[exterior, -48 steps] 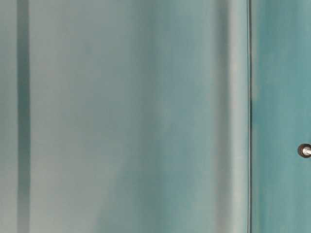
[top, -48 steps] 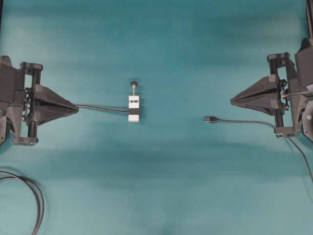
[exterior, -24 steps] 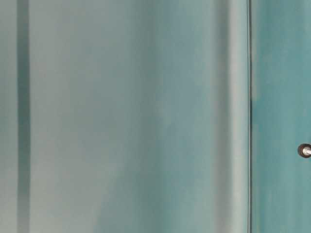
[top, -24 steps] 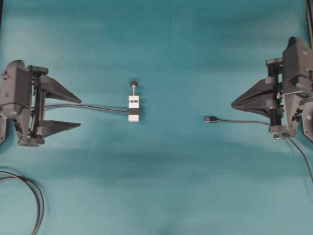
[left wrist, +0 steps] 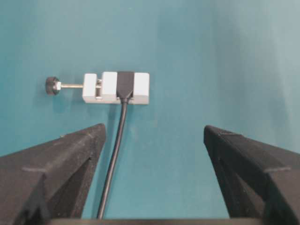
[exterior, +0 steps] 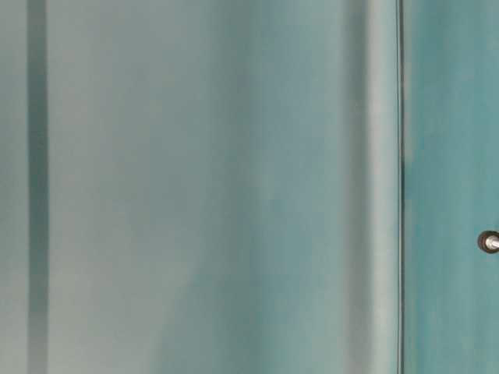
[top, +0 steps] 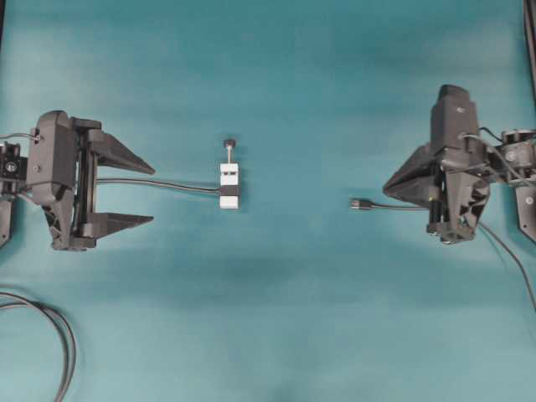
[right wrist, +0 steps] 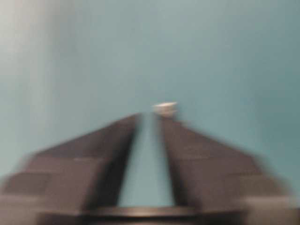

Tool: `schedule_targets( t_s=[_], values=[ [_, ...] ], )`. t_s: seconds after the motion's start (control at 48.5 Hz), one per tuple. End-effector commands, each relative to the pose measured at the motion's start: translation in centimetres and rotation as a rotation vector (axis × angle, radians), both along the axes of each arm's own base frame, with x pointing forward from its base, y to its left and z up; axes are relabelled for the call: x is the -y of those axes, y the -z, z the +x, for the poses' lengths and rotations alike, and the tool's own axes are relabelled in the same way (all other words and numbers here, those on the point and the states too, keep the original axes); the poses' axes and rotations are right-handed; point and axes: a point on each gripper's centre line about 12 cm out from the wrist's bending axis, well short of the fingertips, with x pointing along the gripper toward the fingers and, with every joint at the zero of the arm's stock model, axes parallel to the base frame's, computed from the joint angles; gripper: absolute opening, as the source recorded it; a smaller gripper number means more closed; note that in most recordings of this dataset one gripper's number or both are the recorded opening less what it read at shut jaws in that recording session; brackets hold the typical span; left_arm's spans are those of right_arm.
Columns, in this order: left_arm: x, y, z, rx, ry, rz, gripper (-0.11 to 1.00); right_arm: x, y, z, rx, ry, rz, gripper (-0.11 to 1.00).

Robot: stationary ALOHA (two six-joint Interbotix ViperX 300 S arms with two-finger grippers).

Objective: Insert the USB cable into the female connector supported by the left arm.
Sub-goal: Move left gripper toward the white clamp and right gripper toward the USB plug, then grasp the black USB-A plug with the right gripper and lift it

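The USB cable curves loosely away [top: 507, 252] behind, so I expect it to follow along with slack to spare when the robot carries the plug [top: 361, 203] to the female connector.
The female connector [top: 229, 185], a black socket clamped in a white block with a screw and dark knob [top: 228, 143], lies on the teal table, its thin cable running left. My left gripper [top: 153, 188] is open, its fingers either side of that cable, tips short of the block. In the left wrist view the connector [left wrist: 117, 87] lies ahead of the open gripper [left wrist: 154, 127]. The USB cable's plug [top: 360, 203] lies on the table, pointing left. My right gripper [top: 387, 183] hovers just right of the plug, partly open and empty; its wrist view [right wrist: 151, 116] is blurred.
A loop of dark cable [top: 60, 335] lies at the bottom left of the overhead view. The table-level view shows only blurred teal surfaces and a small dark round part [exterior: 490, 242] at its right edge.
My left gripper has opened and moved right along the connector's cable. My right arm has moved left towards the plug and rolled its wrist.
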Motion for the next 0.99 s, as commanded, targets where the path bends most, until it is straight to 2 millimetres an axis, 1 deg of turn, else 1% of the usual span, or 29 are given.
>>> schedule_targets(
  t_s=[0.0, 0.083, 0.124, 0.165, 0.289, 0.433, 0.619, 0.764, 0.97],
  values=[
    [-0.2, 0.3, 0.0, 0.017, -0.001, 0.009, 0.93, 0.1, 0.1, 0.6, -0.008, 0.001, -0.002, 0.43],
    [-0.2, 1.1, -0.1, 0.017, -0.002, 0.013, 0.93, 0.1, 1.2, 0.8, -0.051, 0.000, -0.003, 0.66],
    [-0.3, 1.4, -0.1, 0.022, -0.003, 0.014, 0.93, 0.1, 1.7, 0.9, -0.071, 0.000, -0.003, 0.72],
    [-0.3, 1.7, 0.0, 0.028, -0.005, 0.016, 0.93, 0.1, 2.1, 1.0, -0.087, -0.001, -0.004, 0.71],
    [-0.6, 2.4, 0.2, 0.049, -0.016, 0.018, 0.93, 0.1, 3.4, 1.5, -0.138, -0.017, -0.022, 0.65],
    [-1.1, 2.8, 0.5, 0.061, -0.031, 0.025, 0.93, 0.1, 4.4, 2.0, -0.178, -0.021, -0.026, 0.65],
    [-1.2, 3.0, 0.7, 0.057, -0.018, 0.057, 0.93, 0.1, 4.7, 2.6, -0.193, -0.019, -0.024, 0.64],
    [-1.3, 3.5, 0.8, 0.040, 0.000, 0.089, 0.93, 0.1, 5.4, 2.6, -0.220, -0.018, -0.022, 0.64],
    [-1.8, 4.4, 0.6, 0.019, 0.011, 0.136, 0.93, 0.1, 5.9, 3.1, -0.236, -0.020, -0.023, 0.63]
  ],
)
